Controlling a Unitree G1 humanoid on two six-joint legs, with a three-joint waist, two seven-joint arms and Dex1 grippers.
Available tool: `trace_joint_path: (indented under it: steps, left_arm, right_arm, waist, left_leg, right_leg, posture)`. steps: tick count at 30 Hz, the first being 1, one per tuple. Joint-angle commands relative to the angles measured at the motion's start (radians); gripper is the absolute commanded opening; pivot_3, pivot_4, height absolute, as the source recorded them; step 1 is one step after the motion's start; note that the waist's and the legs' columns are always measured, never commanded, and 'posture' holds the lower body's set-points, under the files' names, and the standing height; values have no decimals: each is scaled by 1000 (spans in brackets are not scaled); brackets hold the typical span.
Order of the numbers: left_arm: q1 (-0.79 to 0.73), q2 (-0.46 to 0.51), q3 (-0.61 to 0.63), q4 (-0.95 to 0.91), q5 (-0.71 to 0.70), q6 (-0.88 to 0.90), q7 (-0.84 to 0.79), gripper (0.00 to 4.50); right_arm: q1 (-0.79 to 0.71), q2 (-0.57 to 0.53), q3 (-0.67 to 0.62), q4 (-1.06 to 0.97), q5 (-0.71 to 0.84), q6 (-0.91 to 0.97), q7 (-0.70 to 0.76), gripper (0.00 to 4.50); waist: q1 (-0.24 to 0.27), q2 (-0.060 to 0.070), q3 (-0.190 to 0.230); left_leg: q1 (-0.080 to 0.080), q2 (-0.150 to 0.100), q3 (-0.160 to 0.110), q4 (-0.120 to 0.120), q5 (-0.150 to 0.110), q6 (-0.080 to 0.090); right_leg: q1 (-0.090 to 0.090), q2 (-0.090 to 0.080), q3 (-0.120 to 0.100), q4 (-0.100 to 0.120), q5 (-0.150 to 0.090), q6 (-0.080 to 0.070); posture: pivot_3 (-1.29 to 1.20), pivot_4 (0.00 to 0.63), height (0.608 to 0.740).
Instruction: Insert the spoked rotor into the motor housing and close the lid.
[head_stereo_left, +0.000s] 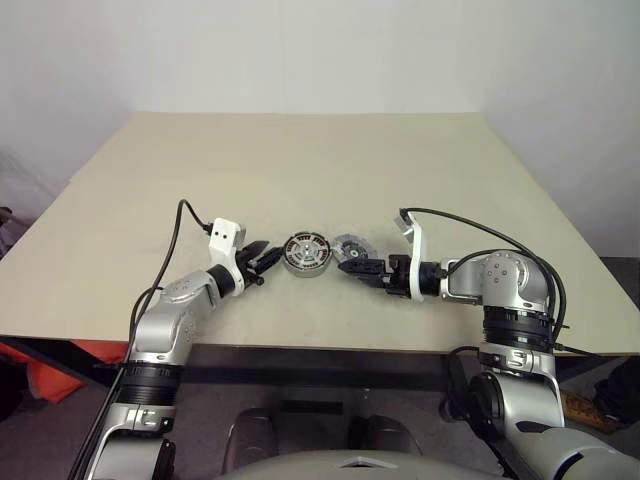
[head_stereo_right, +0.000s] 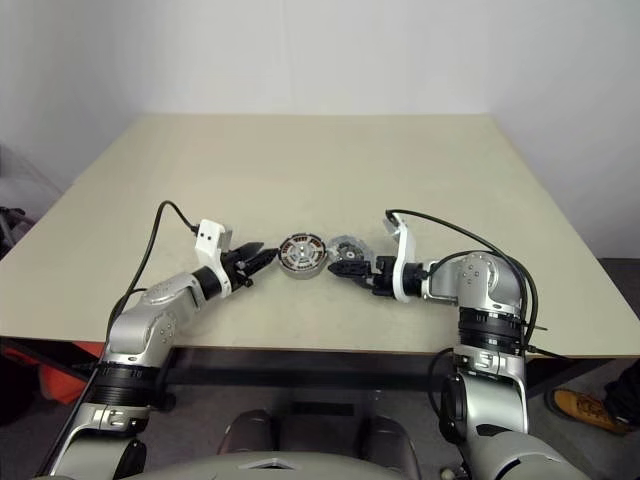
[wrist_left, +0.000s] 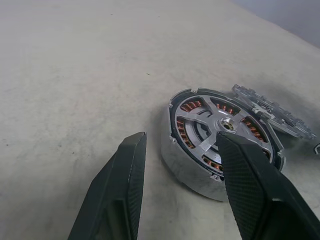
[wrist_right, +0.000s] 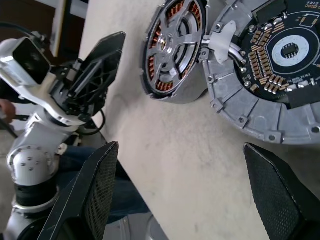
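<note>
My gripper is about to close the lid (head_stereo_left: 354, 247), and the lid will turn over and hide its circuit board, because wires (wrist_right: 235, 52) connect the circuit board to the motor housing.
The motor housing (head_stereo_left: 306, 253) stands on the table, a shiny round casing with copper windings showing between silver spokes around a hub (wrist_left: 227, 125). Touching its right side lies a flat grey disc with a notched rim (wrist_right: 270, 75), which I take for the lid (head_stereo_left: 351, 244); its upper face carries a dark circuit board. My left gripper (head_stereo_left: 272, 262) is open just left of the housing, holding nothing. My right gripper (head_stereo_left: 348, 266) is open wide, just right of the disc and slightly nearer me, also holding nothing.
The beige table (head_stereo_left: 300, 160) stretches bare behind the parts. Its front edge (head_stereo_left: 320, 350) runs close under both forearms. Black cables (head_stereo_left: 180, 235) arch up from each wrist. An orange object (head_stereo_left: 40, 370) lies on the floor at lower left.
</note>
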Motion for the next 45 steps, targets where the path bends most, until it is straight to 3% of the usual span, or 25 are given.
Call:
trace_joint_path:
  steps: [1,10,15,20,21,22,23,25,26,28,31,36,43,45]
  left_arm:
    - [-12,10,9,-25,0,-11,-1,2371]
    - [-11,21,9,-33,9,-9,0,2371]
    - [-10,24,7,-35,11,-8,-2,2371]
    - [-15,24,2,-31,14,-9,-5,2371]
    - [-16,24,2,-29,15,-10,-5,2371]
    - [-17,25,1,-28,15,-11,-5,2371]
    - [-18,26,0,-27,16,-12,-6,2371]
    - [-18,25,-2,-27,17,-12,-6,2371]
    - [-16,25,-3,-28,17,-13,-6,2371]
    - [-16,25,-4,-28,19,-13,-6,2371]
    - [-16,25,-5,-28,19,-13,-6,2371]
    - [-13,27,-6,-29,23,-16,-5,2371]
    - [-11,26,-9,-30,27,-19,-4,2371]
    - [-11,27,-9,-29,29,-19,-4,2371]
  right_arm:
    - [-5,2,10,10,8,-55,-21,4463]
    - [-20,47,6,111,-38,-202,-145,4463]
    - [-45,52,-18,174,-45,-280,-205,4463]
    - [-91,58,-60,260,-52,-361,-304,4463]
    - [-96,57,-61,270,-48,-368,-313,4463]
    - [-102,59,-71,280,-45,-373,-331,4463]
    - [-107,61,-79,287,-42,-378,-346,4463]
    - [-117,63,-89,300,-37,-390,-367,4463]
    - [-122,64,-92,307,-35,-398,-375,4463]
    - [-130,62,-96,323,-34,-415,-381,4463]
    - [-138,59,-92,342,-31,-430,-382,4463]
    - [-159,74,-89,356,-15,-470,-376,4463]
    - [-202,107,-135,386,28,-534,-385,4463]
    - [-214,118,-143,387,39,-543,-384,4463]
  waist:
    - [2,0,0]
    - [-3,0,-2]
    - [-8,1,-2]
    - [-9,21,2]
    - [0,13,1]
    - [6,-15,-2]
    - [14,-14,2]
    - [48,-3,-4]
    - [51,-1,-6]
    - [47,0,-9]
    - [42,0,-9]
    - [29,0,-9]
    - [19,0,-9]
    - [19,0,-9]
  left_leg:
    - [0,0,0,-1,0,0]
    - [1,0,0,-9,2,-3]
    - [13,-2,0,-9,2,-3]
    - [19,20,-6,-10,0,-1]
    - [18,27,-8,-12,0,0]
    - [19,21,6,-10,0,0]
    - [36,15,30,-10,1,-2]
    - [37,-4,23,4,-29,-12]
    - [27,-16,2,-7,-27,-13]
    - [17,-13,-1,-16,-9,-27]
    - [16,-14,0,-12,6,-24]
    - [15,-14,-1,-17,6,-22]
    - [14,-16,1,-15,4,-17]
    - [13,-16,2,-15,5,-14]
  right_leg:
    - [0,0,0,0,0,0]
    - [0,0,0,0,0,0]
    - [9,0,-2,-7,0,0]
    - [40,-4,-48,-47,0,0]
    - [42,-6,-41,-23,-14,10]
    - [42,-9,-9,36,-33,12]
    - [34,-10,33,71,-68,15]
    - [24,-11,38,65,-73,14]
    - [18,-9,33,59,-73,15]
    - [11,-1,29,49,-71,17]
    - [12,0,31,48,-63,17]
    - [21,1,28,18,-60,21]
    - [21,-3,32,18,-58,22]
    - [18,-3,33,20,-44,22]
  posture:
    - [0,0,740]
    - [0,0,740]
    - [0,0,740]
    - [0,0,740]
    - [0,0,740]
    - [0,0,740]
    - [0,0,740]
    - [0,0,740]
    - [0,0,740]
    - [0,0,740]
    - [0,0,740]
    - [0,0,740]
    - [0,0,740]
    - [0,0,740]
